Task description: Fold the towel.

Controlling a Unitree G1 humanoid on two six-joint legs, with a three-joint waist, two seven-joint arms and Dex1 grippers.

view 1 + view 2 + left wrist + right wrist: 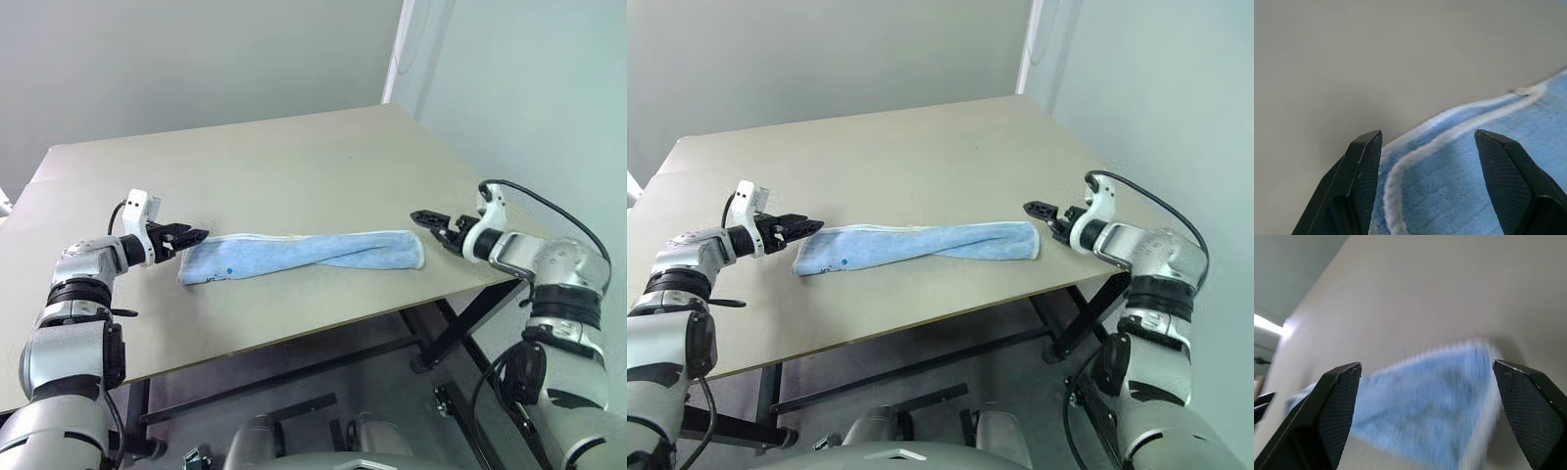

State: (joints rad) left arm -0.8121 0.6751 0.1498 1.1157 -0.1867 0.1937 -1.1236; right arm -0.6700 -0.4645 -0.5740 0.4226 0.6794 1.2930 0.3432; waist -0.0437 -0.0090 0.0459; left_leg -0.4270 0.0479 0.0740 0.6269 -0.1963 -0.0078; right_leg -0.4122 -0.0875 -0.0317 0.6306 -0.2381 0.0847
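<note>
I see the towel drawn out in a long strip with little slack [309,253], so its far end [201,261] will slide along when I pull with my right gripper.
The light-blue towel [304,252] lies on the beige table [294,166] as a long, narrow, twisted strip running left to right near the front edge. Its whitish hem [1415,152] shows in the left wrist view. My left gripper [196,236] hovers at the towel's left end, open, with nothing between its fingers [1359,181]. My right gripper [423,219] is open too, just off the towel's right end and above the table's front right corner. In the right wrist view the towel [1425,411] lies between and beyond the spread fingers [1337,411].
The table's front edge [323,328] runs close below the towel, and its right corner lies under my right arm. A black metal frame [294,377] shows under the table. A grey wall stands behind.
</note>
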